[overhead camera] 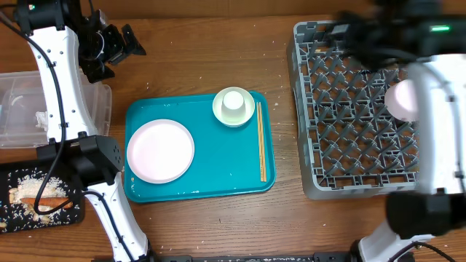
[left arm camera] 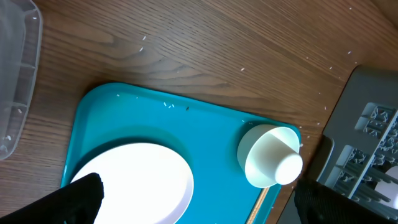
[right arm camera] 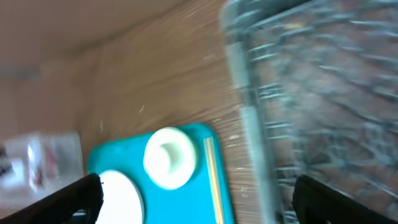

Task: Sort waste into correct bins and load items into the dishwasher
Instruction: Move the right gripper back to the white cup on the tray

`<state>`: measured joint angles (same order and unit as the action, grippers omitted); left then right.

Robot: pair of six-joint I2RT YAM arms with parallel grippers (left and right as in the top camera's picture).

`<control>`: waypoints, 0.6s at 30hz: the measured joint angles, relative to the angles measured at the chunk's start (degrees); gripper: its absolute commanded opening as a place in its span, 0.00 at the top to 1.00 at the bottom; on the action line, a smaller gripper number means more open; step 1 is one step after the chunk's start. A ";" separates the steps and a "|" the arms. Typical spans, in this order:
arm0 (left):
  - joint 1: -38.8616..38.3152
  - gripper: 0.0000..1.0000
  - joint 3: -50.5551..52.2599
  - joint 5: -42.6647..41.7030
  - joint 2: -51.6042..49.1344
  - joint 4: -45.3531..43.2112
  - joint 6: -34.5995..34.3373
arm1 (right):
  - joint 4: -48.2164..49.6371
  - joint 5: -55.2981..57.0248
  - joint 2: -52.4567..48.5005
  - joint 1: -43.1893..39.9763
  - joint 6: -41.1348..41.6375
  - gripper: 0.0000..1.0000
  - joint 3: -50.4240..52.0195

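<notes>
I carry on moving my open right gripper toward the upturned cup (overhead camera: 234,105) until the fingers close around the cup's sides, because it is uncovered and has room inside the dish's rim (overhead camera: 220,108).
On the teal tray (overhead camera: 218,171) lie a large white plate (overhead camera: 160,151), an upturned cup (overhead camera: 233,104) in a small bowl, and chopsticks (overhead camera: 261,142). The grey dishwasher rack (overhead camera: 349,124) at the right holds a white bowl (overhead camera: 400,100), partly hidden by my right arm. The clear tub (overhead camera: 18,109) and the black tray (overhead camera: 29,211), with a carrot (overhead camera: 40,195) and food scraps, are at the left. My left gripper (overhead camera: 120,45) (left arm camera: 202,205) hangs open above the tray's back left. My right gripper (overhead camera: 331,33) (right arm camera: 199,202), blurred, is open over the rack's back left corner, empty.
The left wrist view shows the plate (left arm camera: 140,180), the cup (left arm camera: 273,157), the tub's edge (left arm camera: 18,68) and the rack's corner (left arm camera: 373,124). Small white crumbs dot the wooden table (overhead camera: 218,58). My white arms rise along both sides of the table.
</notes>
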<state>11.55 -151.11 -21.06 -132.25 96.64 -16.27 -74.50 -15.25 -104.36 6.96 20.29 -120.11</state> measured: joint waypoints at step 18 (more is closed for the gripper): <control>0.00 0.00 0.00 0.00 0.00 0.00 0.00 | 6.27 18.25 -21.20 28.09 4.15 0.00 0.96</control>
<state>11.55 -151.11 -21.06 -132.25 96.64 -16.27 -68.23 3.01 -125.56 35.05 24.45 -119.15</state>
